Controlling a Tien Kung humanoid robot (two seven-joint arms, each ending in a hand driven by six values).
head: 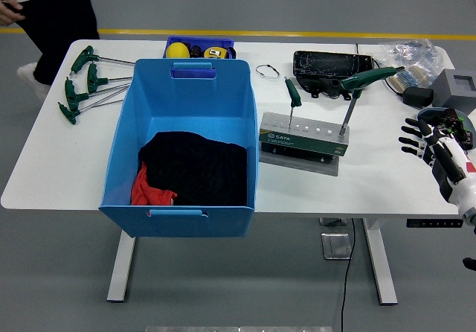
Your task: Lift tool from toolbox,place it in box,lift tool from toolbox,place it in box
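My gripper will lift the tilted T-wrench (368,78), and the wrench will slide out and leave the tool holder behind, because a straight stem leans in the tool holder's open hole (343,132).
A green and silver tool holder (303,140) stands in the table's middle, right of a large blue box (182,142). Two green-handled T-wrenches stand in the holder: one (293,94) at its left, one (362,81) at its right with the handle tilted rightward. Black and red cloth (190,170) lies in the box. My right hand (425,140) hovers at the table's right edge, fingers spread, holding nothing, well right of the holder. My left arm is out of the picture.
Several green T-wrenches (85,83) lie at the far left. A small blue bin (199,49) with yellow items sits behind the box. A black tray (325,68), a brush, a plastic bag (409,53) and a grey box (455,88) crowd the far right. A person stands at top left.
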